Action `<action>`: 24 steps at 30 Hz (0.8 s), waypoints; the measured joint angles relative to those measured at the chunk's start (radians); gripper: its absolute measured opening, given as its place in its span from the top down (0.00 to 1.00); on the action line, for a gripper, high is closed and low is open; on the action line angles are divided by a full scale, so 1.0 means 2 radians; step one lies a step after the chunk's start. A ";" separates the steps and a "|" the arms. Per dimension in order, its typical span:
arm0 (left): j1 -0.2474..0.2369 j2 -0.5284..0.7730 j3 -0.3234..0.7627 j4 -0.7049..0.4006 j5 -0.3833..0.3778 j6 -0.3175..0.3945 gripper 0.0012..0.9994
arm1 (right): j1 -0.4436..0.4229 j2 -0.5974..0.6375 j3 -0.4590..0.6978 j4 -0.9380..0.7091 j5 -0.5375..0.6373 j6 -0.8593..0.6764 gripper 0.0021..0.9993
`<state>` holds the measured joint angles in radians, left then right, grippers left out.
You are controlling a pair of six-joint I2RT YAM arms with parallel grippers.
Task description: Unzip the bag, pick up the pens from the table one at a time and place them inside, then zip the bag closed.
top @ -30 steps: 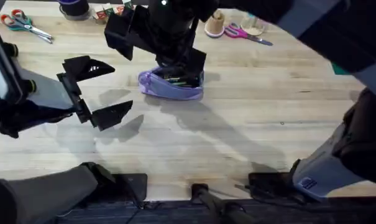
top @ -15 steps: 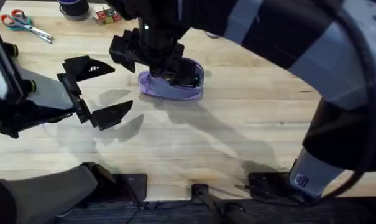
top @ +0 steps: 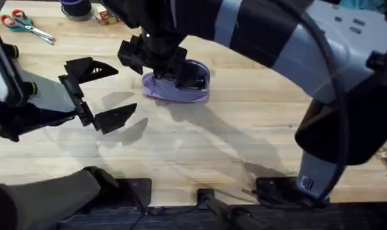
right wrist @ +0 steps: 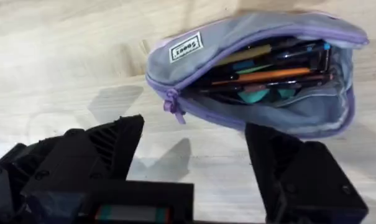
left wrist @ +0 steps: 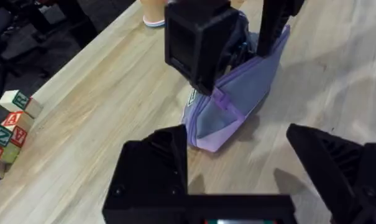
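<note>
My gripper will pull the zip pull, which will join the purple zip edges behind it, since they meet there and gape beyond.
The lavender bag lies on the table behind centre, its zip open. Inside it lie several pens, among them an orange one and a black one. My right gripper hangs open just above the bag's left end; in the right wrist view its fingers straddle the zip pull without touching it. My left gripper stands open to the left of the bag, holding nothing.
Red-and-green-handled scissors and letter blocks lie at the far left corner. The right arm stretches across the right half of the table. Bare wood lies in front of the bag.
My right arm has swung left and lower, bringing its open gripper down over the bag's left end. The left arm has not moved.
</note>
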<state>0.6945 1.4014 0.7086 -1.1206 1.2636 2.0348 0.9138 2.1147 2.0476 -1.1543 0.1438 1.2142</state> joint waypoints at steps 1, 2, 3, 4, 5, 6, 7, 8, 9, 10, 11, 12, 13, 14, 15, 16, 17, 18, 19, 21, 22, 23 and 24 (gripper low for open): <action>0.000 0.000 0.000 0.000 0.000 0.000 0.01 | 0.000 0.000 0.000 0.001 0.001 0.001 0.00; 0.000 0.000 0.000 0.000 0.000 0.000 0.01 | 0.000 0.000 0.000 0.001 0.001 0.001 0.00; 0.000 0.000 0.000 0.000 0.000 0.000 0.01 | 0.000 0.000 0.000 0.001 0.001 0.001 0.00; 0.000 0.000 0.000 0.000 0.000 0.000 0.01 | 0.000 0.000 0.000 0.001 0.001 0.001 0.01; 0.000 0.000 0.000 0.000 0.000 0.000 0.01 | 0.000 0.000 0.000 0.001 -0.001 0.001 0.01; 0.000 0.000 0.000 0.000 0.000 0.000 0.01 | 0.000 0.000 0.000 0.001 -0.003 0.001 0.01; 0.000 0.000 0.000 0.000 0.000 0.000 0.01 | 0.000 0.000 0.000 0.001 -0.005 0.001 0.01; 0.000 0.000 0.000 0.000 0.000 0.000 0.01 | 0.000 0.000 0.000 0.001 -0.005 0.001 0.01; 0.000 0.000 0.000 0.000 0.000 0.000 0.01 | 0.000 0.000 0.000 0.001 -0.006 0.001 0.02; 0.000 0.000 0.000 0.000 0.000 0.000 0.01 | 0.000 0.000 0.000 0.001 -0.007 0.001 0.03; 0.000 0.000 0.000 0.000 0.000 0.000 0.01 | 0.000 0.000 0.000 0.001 -0.008 0.002 0.04; 0.000 0.000 0.000 0.000 0.000 0.000 0.01 | 0.000 0.000 0.000 0.001 -0.010 0.003 0.04; 0.000 0.000 0.000 0.000 0.000 0.000 0.01 | 0.000 0.000 0.000 0.000 -0.013 0.005 0.04; 0.000 0.000 0.000 0.000 0.000 0.000 0.01 | 0.000 0.000 0.000 -0.002 -0.015 0.007 0.04; 0.000 0.000 0.000 0.000 0.000 0.000 0.01 | 0.000 0.000 0.000 -0.003 -0.016 0.008 0.04; 0.000 0.000 0.000 0.000 0.000 0.000 0.01 | 0.000 0.000 0.000 -0.003 -0.017 0.009 0.05; 0.000 0.000 0.000 0.000 0.000 0.000 0.01 | 0.000 0.000 0.000 -0.003 -0.020 0.011 0.05; 0.000 0.000 0.000 0.000 0.000 0.000 0.01 | 0.000 0.000 0.000 -0.004 -0.024 0.013 0.05; 0.000 0.000 0.000 0.000 0.000 0.000 0.01 | 0.000 0.000 0.000 -0.004 -0.030 0.015 0.05; 0.000 0.000 0.000 0.000 0.000 0.000 0.01 | 0.000 0.000 0.000 -0.004 -0.041 0.020 0.04; 0.000 0.000 0.000 0.000 0.000 0.000 0.01 | 0.000 0.000 0.000 -0.004 -0.046 0.021 0.04; 0.000 0.000 0.000 0.000 0.000 0.000 0.01 | 0.000 0.000 0.000 -0.004 -0.049 0.023 0.03; 0.000 0.000 0.000 0.000 0.000 0.000 0.01 | 0.000 0.000 0.000 -0.004 -0.050 0.023 0.02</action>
<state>0.6945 1.4017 0.7086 -1.1206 1.2636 2.0350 0.9134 2.1155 2.0476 -1.1625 0.0429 1.2610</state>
